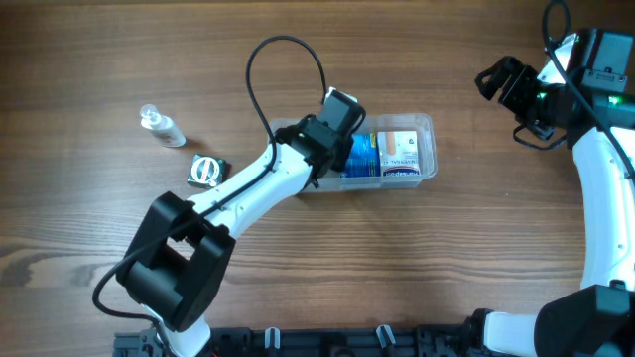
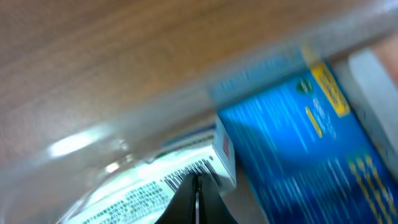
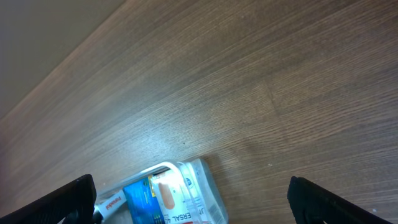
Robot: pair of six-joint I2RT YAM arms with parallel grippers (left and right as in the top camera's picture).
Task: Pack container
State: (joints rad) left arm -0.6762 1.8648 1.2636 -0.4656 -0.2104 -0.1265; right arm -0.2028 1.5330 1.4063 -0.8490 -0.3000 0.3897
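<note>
The white barcoded box sits at a slant with its corner at the blue box (image 2: 225, 149). Next, my left gripper moves back and gently pushes the white barcoded box straight along the container's far side (image 2: 146, 118).
The clear plastic container (image 1: 429, 123) lies at the table's middle. Inside it are a blue box (image 1: 363, 155) and a white plaster box (image 1: 402, 149). My left gripper (image 1: 334, 151) reaches into the container's left end. In the left wrist view its fingers (image 2: 197, 182) are shut together over a white barcoded box (image 2: 149, 190), beside the blue box (image 2: 298, 137) and below the container's rim (image 2: 186, 93). My right gripper (image 1: 503, 83) is open and empty, high at the far right. Its view (image 3: 191, 186) shows the container (image 3: 208, 180) far below.
A small clear bottle (image 1: 162, 126) lies on its side at the left. A small black square item with a round face (image 1: 207, 171) sits below and to the right of the bottle. The left arm's cable (image 1: 288, 55) loops above the container.
</note>
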